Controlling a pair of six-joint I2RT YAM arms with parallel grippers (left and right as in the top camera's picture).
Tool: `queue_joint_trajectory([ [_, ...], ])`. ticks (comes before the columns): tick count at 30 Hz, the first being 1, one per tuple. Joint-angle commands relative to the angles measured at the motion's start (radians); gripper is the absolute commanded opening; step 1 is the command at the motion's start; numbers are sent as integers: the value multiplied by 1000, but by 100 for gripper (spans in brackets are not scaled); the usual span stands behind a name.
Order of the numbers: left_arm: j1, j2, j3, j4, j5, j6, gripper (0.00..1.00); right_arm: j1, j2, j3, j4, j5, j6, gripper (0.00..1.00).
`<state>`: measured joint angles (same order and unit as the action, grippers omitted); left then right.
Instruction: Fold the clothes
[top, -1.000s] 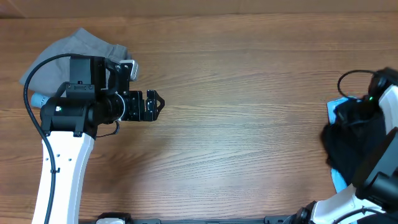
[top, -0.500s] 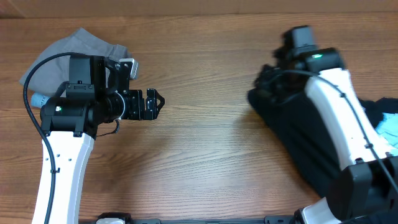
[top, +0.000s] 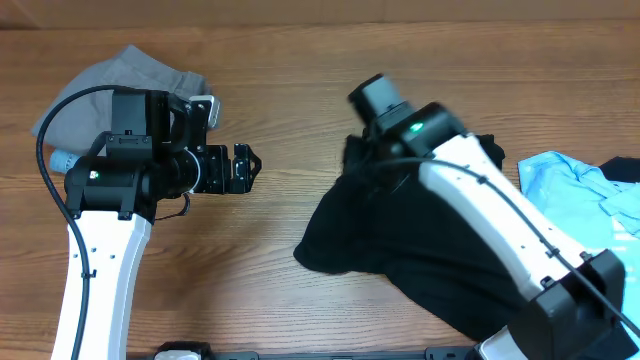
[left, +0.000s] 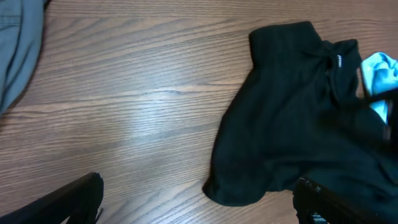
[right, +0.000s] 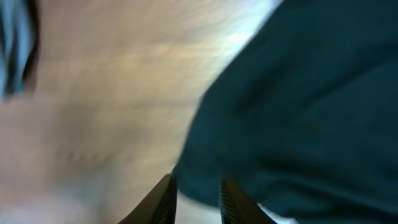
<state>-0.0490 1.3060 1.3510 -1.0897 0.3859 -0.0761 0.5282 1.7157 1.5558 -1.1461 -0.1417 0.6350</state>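
The crumpled black trousers (top: 408, 222) have my right arm stretched across them, so that arm should move back and my left gripper should pull their logo end (left: 283, 48) toward the grey shorts.
The black garment (top: 400, 235) lies crumpled on the wooden table, right of centre, stretching towards the front right. My right gripper (top: 358, 160) is at the black garment's far left corner, mostly hidden under its wrist. In the right wrist view its fingers (right: 198, 200) are slightly apart above an edge of the black garment (right: 298, 112); that view is blurred. My left gripper (top: 246, 168) is open and empty, left of the black garment and apart from it. In the left wrist view the black garment lies ahead of the open fingers (left: 199, 208), with a small white logo (left: 339, 60) showing.
Grey shorts (top: 120, 78) lie at the far left behind my left arm, also at the left edge of the left wrist view (left: 18, 50). A light-blue T-shirt (top: 572, 188) lies at the right, partly under the black garment. More dark cloth (top: 622, 170) is at the far right edge.
My right arm has swept left from the right edge to the middle, dragging the black garment with it and uncovering the light-blue T-shirt. The left arm has not moved.
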Motion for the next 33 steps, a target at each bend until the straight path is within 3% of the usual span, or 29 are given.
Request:
queue_joint_trajectory([
  [1, -38, 6, 26, 13, 58, -6, 100, -140, -92, 24, 0, 59, -36, 29],
  [4, -117, 31, 26, 33, 24, -6, 100, -233, -155, 34, -5, 50, -89, 34],
  [8, -280, 132, 26, 120, -4, -7, 100, -356, -260, 51, -36, 47, -146, 54],
  [14, -362, 272, 26, 261, -8, -15, 100, -429, -340, 51, -108, 48, -146, 61],
  [16, -383, 344, 26, 288, -8, -16, 91, -430, -341, 51, -126, 55, -146, 63],
  [17, -391, 384, 26, 291, -13, -17, 77, -430, -340, 51, -134, 56, -146, 63],
  [20, -402, 550, 26, 320, -19, -18, 20, -430, -338, 50, -151, 55, -146, 63],
  [22, -402, 608, 26, 354, 6, -18, 4, -430, -338, 50, -152, 55, -146, 63],
  [33, -428, 774, 26, 414, 136, 95, 4, -430, -338, 50, -166, 74, -146, 64],
])
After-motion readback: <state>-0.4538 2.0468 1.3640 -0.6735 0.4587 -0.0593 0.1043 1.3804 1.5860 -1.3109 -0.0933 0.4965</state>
